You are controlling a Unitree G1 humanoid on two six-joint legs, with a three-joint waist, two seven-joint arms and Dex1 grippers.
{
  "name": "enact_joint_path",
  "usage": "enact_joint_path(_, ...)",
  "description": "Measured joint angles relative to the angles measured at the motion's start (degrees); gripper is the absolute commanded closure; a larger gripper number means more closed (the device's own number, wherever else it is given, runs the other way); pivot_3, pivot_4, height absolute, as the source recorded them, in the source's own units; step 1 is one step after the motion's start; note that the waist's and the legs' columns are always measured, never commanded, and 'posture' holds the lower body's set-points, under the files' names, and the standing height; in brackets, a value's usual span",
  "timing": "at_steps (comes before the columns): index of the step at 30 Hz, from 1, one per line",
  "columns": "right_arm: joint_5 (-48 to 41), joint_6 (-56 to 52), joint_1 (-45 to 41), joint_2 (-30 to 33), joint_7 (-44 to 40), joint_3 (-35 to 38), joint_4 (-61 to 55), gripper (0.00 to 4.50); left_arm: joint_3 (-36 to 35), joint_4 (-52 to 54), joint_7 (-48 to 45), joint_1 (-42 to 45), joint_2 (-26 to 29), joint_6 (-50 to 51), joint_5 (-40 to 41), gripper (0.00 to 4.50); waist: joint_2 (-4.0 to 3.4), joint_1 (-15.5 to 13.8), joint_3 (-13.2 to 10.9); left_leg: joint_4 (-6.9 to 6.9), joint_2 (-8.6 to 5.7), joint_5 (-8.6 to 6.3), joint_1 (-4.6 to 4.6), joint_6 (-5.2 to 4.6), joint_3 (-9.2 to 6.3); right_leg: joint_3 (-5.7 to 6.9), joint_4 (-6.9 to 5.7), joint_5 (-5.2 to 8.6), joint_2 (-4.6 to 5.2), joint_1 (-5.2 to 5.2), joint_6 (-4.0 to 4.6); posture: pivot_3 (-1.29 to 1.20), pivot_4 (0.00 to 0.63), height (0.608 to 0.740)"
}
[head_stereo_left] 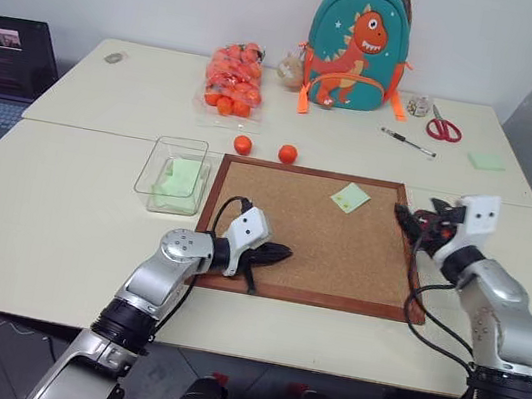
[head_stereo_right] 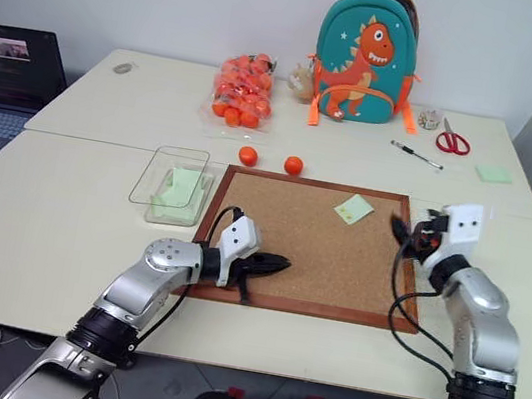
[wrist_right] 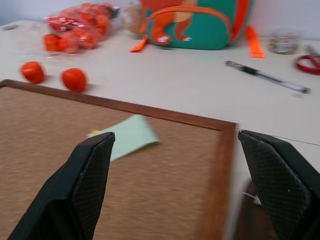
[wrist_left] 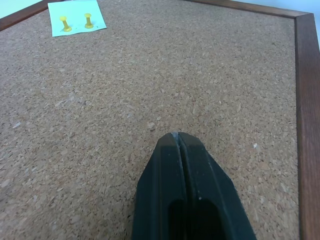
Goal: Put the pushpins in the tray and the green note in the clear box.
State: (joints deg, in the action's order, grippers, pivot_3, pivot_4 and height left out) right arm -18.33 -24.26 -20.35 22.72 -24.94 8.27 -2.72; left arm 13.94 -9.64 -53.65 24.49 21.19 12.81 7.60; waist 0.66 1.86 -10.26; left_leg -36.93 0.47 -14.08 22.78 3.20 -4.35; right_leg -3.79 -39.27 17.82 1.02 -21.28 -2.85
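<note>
Another yellow pushpin is holding the green note, so I expect the green note to stay where it is on the corkboard when I take the nearer pushpin out.
The green note lies on the far right part of the corkboard, held by two yellow pushpins. My left gripper is shut and empty, low over the board's near left area. My right gripper stands open and empty at the board's right edge, pointing toward the note. A dark-brown sliver beside the frame under the right finger may be the tray, with a small whitish bit on it. The clear box sits left of the board with pale-green paper inside.
Two orange balls lie just beyond the board. Farther back are a bag of orange balls, a dinosaur backpack, a pen, red scissors and a green note pad. A laptop sits far left.
</note>
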Motion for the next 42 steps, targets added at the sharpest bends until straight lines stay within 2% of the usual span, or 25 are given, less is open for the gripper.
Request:
enact_joint_path(9,6.37,7.70,-4.68,-7.23,0.92,-7.95,11.25,0.36,0.21,-0.28,-0.30,0.19,-0.03,-0.51,-0.04,4.50,0.00,-0.12,0.00,0.01,0.00,0.00,0.03,0.00,-0.05,0.07,0.04,0.00,0.01,-0.01,0.00,0.00,0.150,0.740)
enact_joint_path(23,10.62,18.48,-13.44,-10.52,0.02,-9.63,31.15,0.36,0.22,0.11,-0.22,-0.02,0.14,-0.44,-0.03,4.50,-0.01,-0.05,0.00,0.04,0.01,0.00,0.02,0.00,-0.06,0.09,0.06,0.00,0.02,-0.02,0.01,0.00,0.150,0.740)
enact_joint_path(24,10.71,19.07,-13.73,-10.53,-0.01,-9.63,31.81,0.72,0.21,0.12,-0.16,-0.05,0.17,-0.43,-0.03,4.50,-0.01,-0.03,0.00,0.04,0.01,0.00,0.02,0.01,-0.06,0.09,0.05,0.00,0.01,-0.02,0.01,0.00,0.150,0.740)
enact_joint_path(26,10.96,19.82,-14.37,-10.50,0.03,-9.60,32.93,1.01,0.21,0.15,-0.07,-0.07,0.18,-0.42,-0.03,4.50,-0.01,0.00,0.00,0.03,0.01,0.00,0.01,0.01,-0.06,0.08,0.05,0.00,0.01,-0.02,0.01,0.00,0.150,0.740)
enact_joint_path(31,11.38,21.13,-14.55,-10.50,-0.14,-9.58,33.88,2.14,0.22,0.24,0.03,-0.13,0.19,-0.41,-0.03,4.50,-0.01,-0.01,0.00,0.03,0.01,0.00,0.02,0.00,-0.07,0.09,0.05,0.00,0.01,-0.02,0.01,0.00,0.150,0.740)
enact_joint_path(42,11.83,21.60,-14.55,-10.06,-0.03,-9.29,34.16,4.19,0.25,0.39,-0.05,-0.16,0.45,-0.41,-0.03,4.50,-0.01,0.05,0.00,0.04,0.02,0.00,0.01,0.01,-0.06,0.08,0.05,0.00,0.00,-0.02,0.01,0.00,0.150,0.740)
